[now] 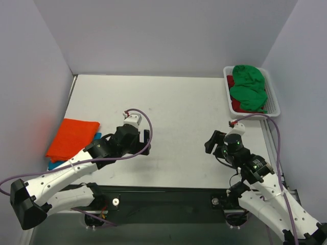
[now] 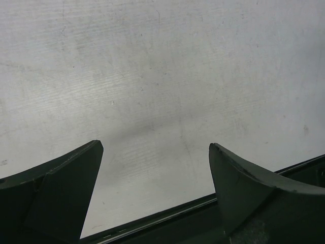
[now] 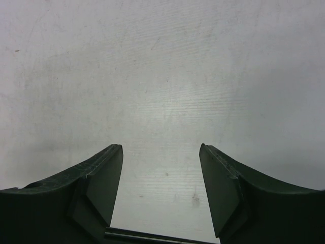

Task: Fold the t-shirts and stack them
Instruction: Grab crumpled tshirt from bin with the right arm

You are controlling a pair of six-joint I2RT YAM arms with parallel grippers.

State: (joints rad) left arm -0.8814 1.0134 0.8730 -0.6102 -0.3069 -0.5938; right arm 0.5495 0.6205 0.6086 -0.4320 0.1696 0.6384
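Observation:
My open right gripper should keep going toward the basket (image 1: pixel 252 92) until its fingers close on green cloth, because the green t-shirt (image 1: pixel 249 88) is lying on top of the dark red t-shirt.
A bright green t-shirt (image 1: pixel 249 88) lies crumpled in the white mesh basket (image 1: pixel 276 104) at the far right, on top of a dark red t-shirt (image 1: pixel 235 106). A folded orange t-shirt (image 1: pixel 71 138) lies at the left on a blue t-shirt (image 1: pixel 54 165), of which only an edge shows. My left gripper (image 1: pixel 147 142) is open and empty near the table's front, right of the orange shirt; in the left wrist view (image 2: pixel 156 146) only bare table lies between its fingers. My right gripper (image 1: pixel 210 142) is open and empty, well below the basket; the right wrist view (image 3: pixel 161 148) shows bare table.
The white table (image 1: pixel 173 102) is bounded by grey walls at the back and sides. Its dark front edge (image 2: pixel 167 216) runs just under the left gripper. Purple cables loop over both arms.

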